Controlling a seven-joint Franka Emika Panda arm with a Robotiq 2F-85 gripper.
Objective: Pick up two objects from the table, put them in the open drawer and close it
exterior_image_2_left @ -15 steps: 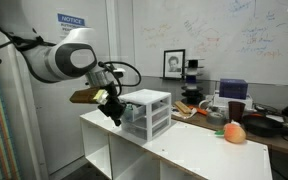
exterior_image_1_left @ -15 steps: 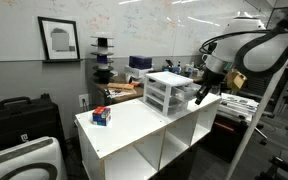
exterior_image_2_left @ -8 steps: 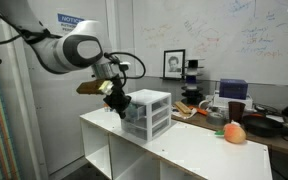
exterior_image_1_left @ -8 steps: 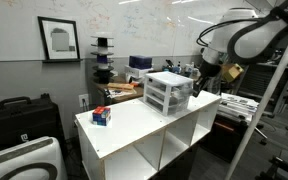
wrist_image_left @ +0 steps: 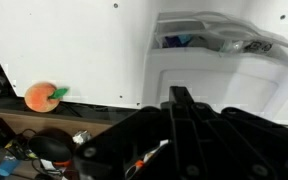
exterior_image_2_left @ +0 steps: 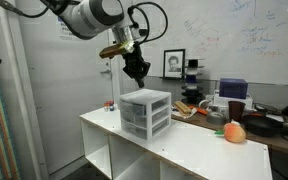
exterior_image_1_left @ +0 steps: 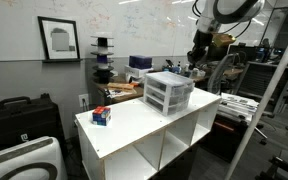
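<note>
The robot's gripper is hanging above the unit's top, behind the open drawer's front, so it should go past that front and come down outside to push the drawer shut.
The white table shows in both exterior views, also. The small three-tier drawer unit stands on it, also; its translucent top drawer sticks out a little. My gripper hangs high above the unit, clear of it, also. In the wrist view the fingers lie together with nothing between them, over the unit's top. A peach-coloured fruit lies on the table, also in the wrist view. A small red and blue object sits near the other end.
Cluttered dark benches stand behind the table. A framed picture hangs on the whiteboard wall. A black case and a white device sit low beside the table. A metal frame post stands near the arm.
The arm has risen from beside the drawer unit's front, at drawer height, to well above the unit. The gripper stays shut. The objects on the table have not moved.
</note>
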